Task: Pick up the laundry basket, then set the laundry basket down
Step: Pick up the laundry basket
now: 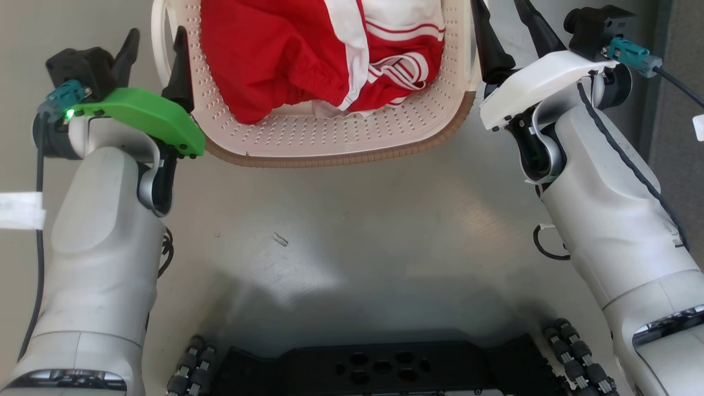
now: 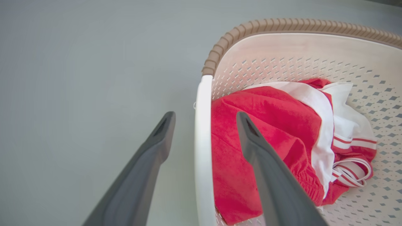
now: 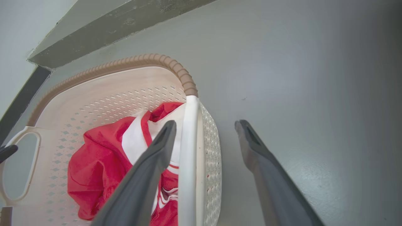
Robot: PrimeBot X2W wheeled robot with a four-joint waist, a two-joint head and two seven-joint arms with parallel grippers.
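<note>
The basket's white handle (image 1: 159,43) goes straight on from the basket's brown rim (image 2: 209,67). The handle will stay in line and bring the basket up when I lift.
The laundry basket (image 1: 330,159) stands on the grey floor at the top middle of the head view, cream-white and perforated with a brown rim, holding red and white clothes (image 1: 275,49). My left gripper (image 1: 157,34) is open, one finger outside the white left handle (image 2: 203,141) and one inside, over the clothes (image 2: 267,119). My right gripper (image 1: 509,16) is open the same way around the right handle (image 3: 187,141). In the wrist views each handle bar runs up between the fingers of the left gripper (image 2: 205,116) and the right gripper (image 3: 205,124). The basket rim (image 2: 282,25) (image 3: 125,64) curves beyond.
My black wheeled base (image 1: 374,368) lies at the bottom of the head view, with grey floor (image 1: 341,236) between it and the basket. A wall foot with a dark skirting (image 3: 110,28) runs behind the basket. A darker strip (image 1: 679,110) borders the right side.
</note>
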